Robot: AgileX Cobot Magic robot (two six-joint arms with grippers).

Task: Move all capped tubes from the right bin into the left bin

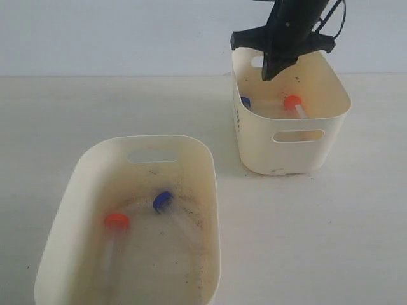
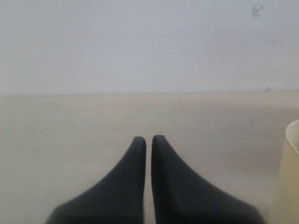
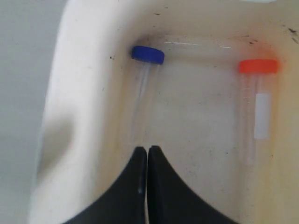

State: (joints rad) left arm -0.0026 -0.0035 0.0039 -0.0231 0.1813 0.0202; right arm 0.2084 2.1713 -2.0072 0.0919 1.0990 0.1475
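The blue-capped tube's narrow width (image 3: 143, 86) is in line with my right gripper's closed fingers, so next I should keep going down and open them until they are on both sides of the tube's clear body (image 3: 136, 114).
The right bin (image 1: 331, 136) holds a blue-capped tube (image 3: 147, 54) and an orange-capped tube (image 3: 258, 66) lying on its floor. My right gripper (image 1: 272, 71) hangs shut above that bin's inside, empty, with its tips (image 3: 148, 150) over the floor near the blue-capped tube's lower end. The left bin (image 1: 206, 190), with a speckled floor, holds another blue-capped tube (image 1: 163, 201) and another orange-capped tube (image 1: 117, 221). My left gripper (image 2: 148, 139) is shut on nothing over bare table; it does not show in the exterior view.
A cream bin rim (image 2: 293, 140) shows at the edge of the left wrist view. The pale table (image 1: 318, 222) runs between and around the two bins, with a white wall behind.
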